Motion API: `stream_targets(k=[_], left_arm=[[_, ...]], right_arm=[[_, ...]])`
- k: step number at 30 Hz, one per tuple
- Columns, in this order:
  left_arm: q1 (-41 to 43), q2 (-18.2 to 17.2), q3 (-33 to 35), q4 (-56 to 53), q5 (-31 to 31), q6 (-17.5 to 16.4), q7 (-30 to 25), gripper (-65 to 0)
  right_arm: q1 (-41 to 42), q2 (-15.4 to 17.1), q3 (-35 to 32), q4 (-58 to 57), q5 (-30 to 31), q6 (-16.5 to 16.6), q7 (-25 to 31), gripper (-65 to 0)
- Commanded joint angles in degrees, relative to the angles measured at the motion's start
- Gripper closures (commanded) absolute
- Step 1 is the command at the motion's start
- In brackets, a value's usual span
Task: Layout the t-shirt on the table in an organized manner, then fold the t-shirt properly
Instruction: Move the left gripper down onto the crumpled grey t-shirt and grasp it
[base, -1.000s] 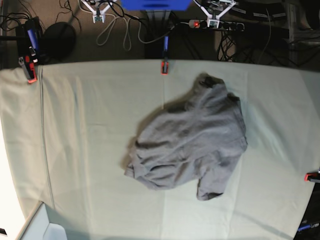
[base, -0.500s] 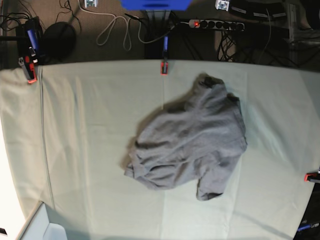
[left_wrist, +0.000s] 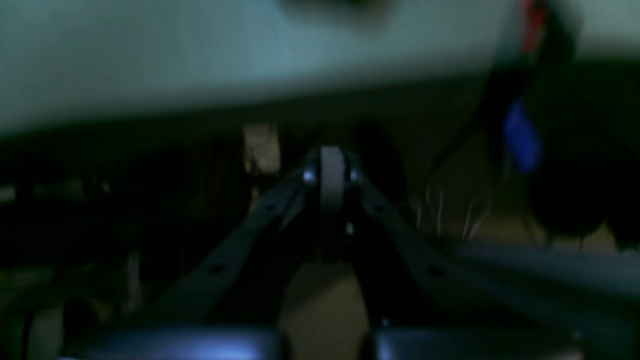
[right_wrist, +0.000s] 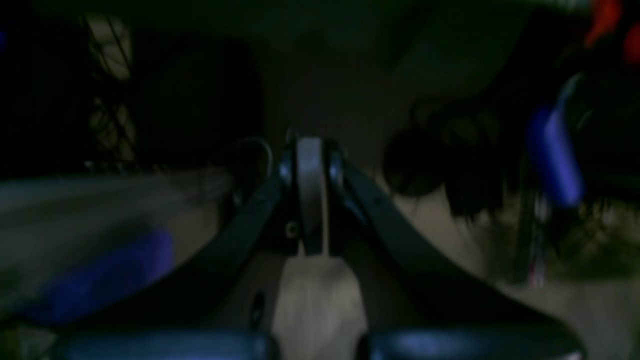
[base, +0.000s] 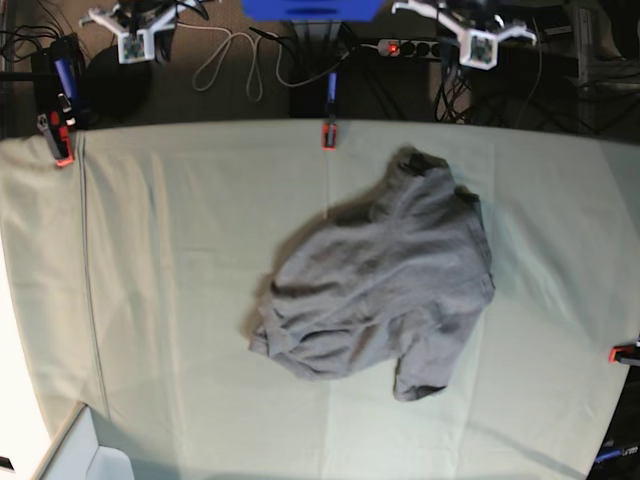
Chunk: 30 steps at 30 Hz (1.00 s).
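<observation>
The dark grey t-shirt (base: 380, 275) will spread out much wider in long, loose folds when I pull it, because overlapping layers (base: 474, 208) show along its edge.
The dark grey t-shirt (base: 385, 280) lies crumpled right of the middle of the table (base: 170, 300), collar end toward the far edge, one sleeve toward the near edge. My left gripper (base: 479, 50) hangs beyond the far edge at upper right, well away from the shirt. My right gripper (base: 131, 47) hangs beyond the far edge at upper left. In the left wrist view the fingers meet at the tips (left_wrist: 332, 175), shut and empty, with the table's edge (left_wrist: 200, 50) above. In the right wrist view the gripper (right_wrist: 310, 165) is also shut and empty over the dark floor.
Red clamps grip the cloth at the far edge (base: 327, 135), far left corner (base: 62, 150) and right edge (base: 625, 352). Cables and a power strip (base: 415, 47) lie on the floor behind. A pale box corner (base: 90, 455) sits at the near left.
Both grippers rose almost out of the top of the base view, then came back into view farther apart. The t-shirt has not moved.
</observation>
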<state>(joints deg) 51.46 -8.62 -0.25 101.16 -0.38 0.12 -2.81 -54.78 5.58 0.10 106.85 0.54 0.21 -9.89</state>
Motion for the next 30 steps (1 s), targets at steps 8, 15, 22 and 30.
stream_targets(k=[8,15,22,30], left_arm=[[-4.8,0.3,0.0,10.9,-0.1,-0.3,8.0,-32.3],[-15.2,4.9,-8.3,9.3,-4.1,-0.4,9.4,-42.3],[-28.6,6.8,-14.2,-3.3,-8.2,-0.8,9.4,-42.4],[-38.4,6.3,-13.8,-18.6,-8.3,-0.9,9.4,-42.4]], right_arm=[[3.1,-0.1,0.0,8.4,0.1,0.1,-8.1,0.0],[3.1,0.1,0.3,8.3,-0.1,0.1,-8.3,0.0],[3.0,-0.2,3.2,8.2,-0.1,0.1,-8.4,0.0],[3.1,-0.3,4.3,8.2,-0.1,0.1,-8.4,0.0]])
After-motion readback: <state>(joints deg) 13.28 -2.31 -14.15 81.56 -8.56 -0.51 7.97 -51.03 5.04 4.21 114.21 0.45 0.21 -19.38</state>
